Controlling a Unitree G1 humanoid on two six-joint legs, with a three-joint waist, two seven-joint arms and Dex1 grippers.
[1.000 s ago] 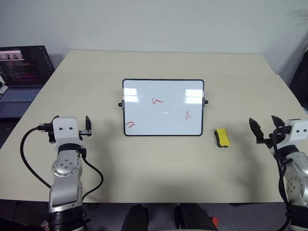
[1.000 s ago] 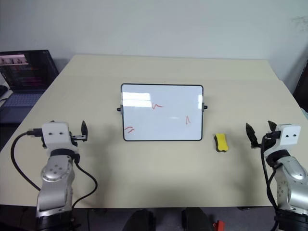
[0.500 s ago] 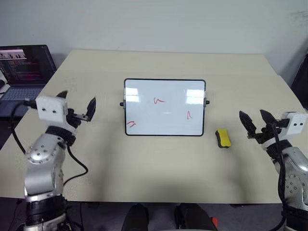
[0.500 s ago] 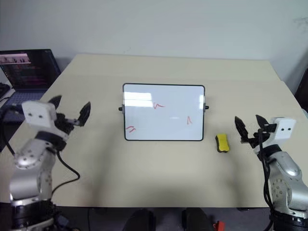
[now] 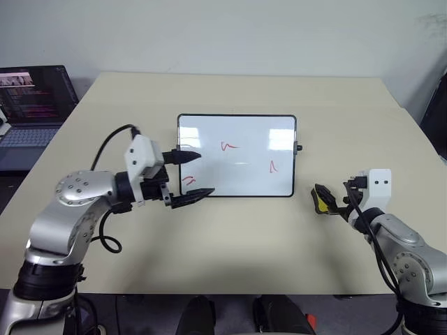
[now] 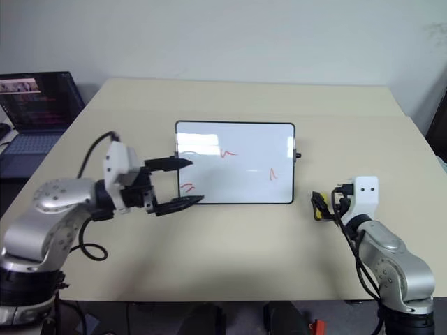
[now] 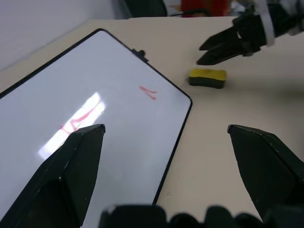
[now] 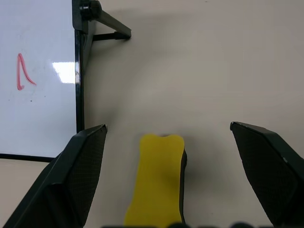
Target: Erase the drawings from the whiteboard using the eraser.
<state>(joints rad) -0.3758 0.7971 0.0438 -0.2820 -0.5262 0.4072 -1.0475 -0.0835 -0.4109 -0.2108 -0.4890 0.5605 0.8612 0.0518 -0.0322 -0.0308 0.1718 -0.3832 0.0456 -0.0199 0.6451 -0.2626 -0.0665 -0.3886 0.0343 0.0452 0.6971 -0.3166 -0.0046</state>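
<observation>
The eraser lies lengthwise between my right gripper's open fingers with its yellow top up, so I should keep moving in until the fingers close on the eraser's long sides.
The whiteboard stands tilted at the table's middle with three small red drawings: one near the top centre, one at the right, one at the lower left. My left gripper is open and points right, its fingertips in front of the board's lower left corner. The yellow eraser with a black base lies on the table right of the board. My right gripper is open, one finger on each side of the eraser and clear of it.
An open laptop sits at the far left beside the beige table. The board's side knob and stand leg stick out towards the eraser. A pale wall lies behind the table.
My left gripper swung right and turned to point across the board's lower left corner. My right gripper moved left and tipped forward over the eraser. Both stayed open.
</observation>
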